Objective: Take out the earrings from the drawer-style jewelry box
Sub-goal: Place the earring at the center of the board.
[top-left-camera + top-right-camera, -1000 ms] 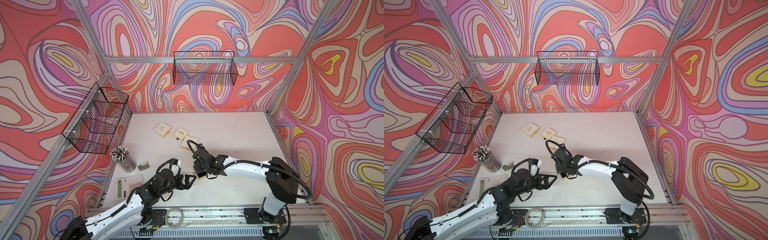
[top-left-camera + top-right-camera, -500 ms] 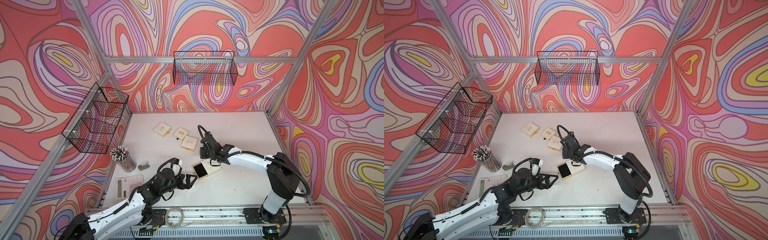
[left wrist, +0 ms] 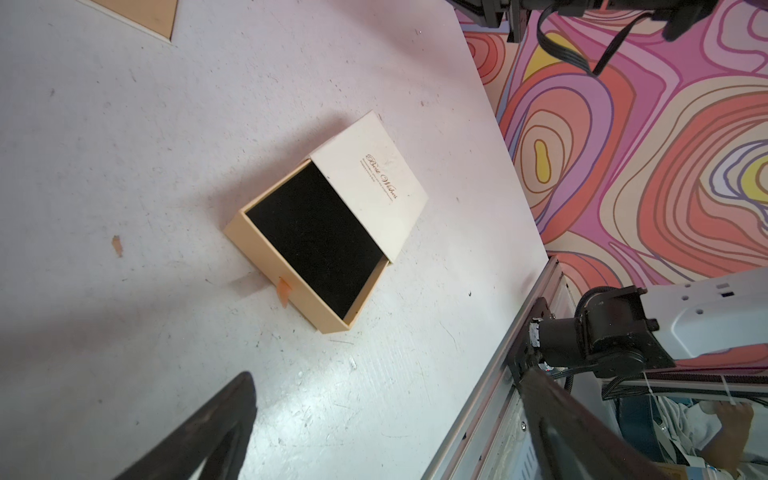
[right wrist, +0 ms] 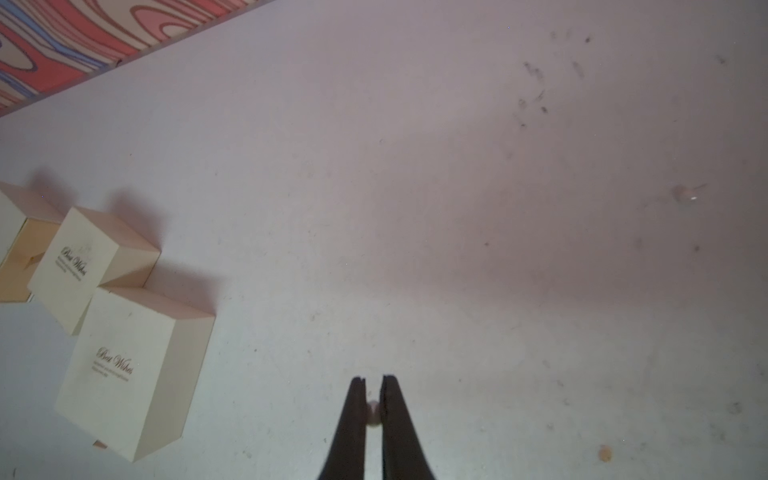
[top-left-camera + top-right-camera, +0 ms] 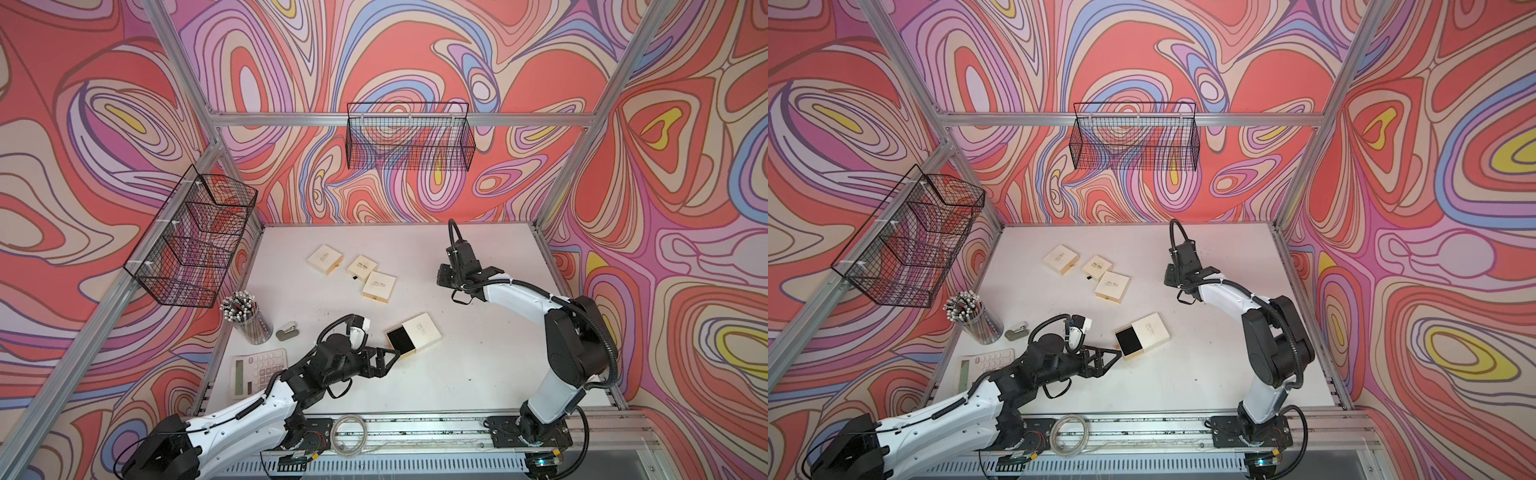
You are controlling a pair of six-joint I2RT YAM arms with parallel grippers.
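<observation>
The tabletop is clear from the round earring (image 4: pixel 373 413) to the pale stud (image 4: pixel 685 194), so I keep moving my right gripper toward the stud and let go of the earring low beside it.
The drawer-style jewelry box (image 5: pixel 419 330) (image 5: pixel 1152 330) (image 3: pixel 374 183) lies near the table's front, with its drawer pulled out. The black lining (image 3: pixel 316 237) has nothing on it. My left gripper (image 5: pixel 395 361) (image 5: pixel 1116 359) (image 3: pixel 386 374) hangs open just short of the drawer's front, with nothing in it. My right gripper (image 5: pixel 444 279) (image 5: pixel 1170 277) (image 4: pixel 372 380) is over bare table at mid right, shut on a pale round earring (image 4: pixel 373 413). A second pale stud (image 4: pixel 681 193) lies on the table ahead of it.
Three shut cream boxes (image 5: pixel 326 259) (image 5: pixel 361 266) (image 5: pixel 379 286) sit at the back left. A pencil cup (image 5: pixel 245 316), a small grey clip (image 5: pixel 287 331) and a calculator (image 5: pixel 257 372) line the left edge. Wire baskets (image 5: pixel 409 137) (image 5: pixel 193 237) hang on the walls.
My right gripper has lifted off the open drawer and swung back and to the right, staying shut. The box now shows in full. The left arm has barely moved.
</observation>
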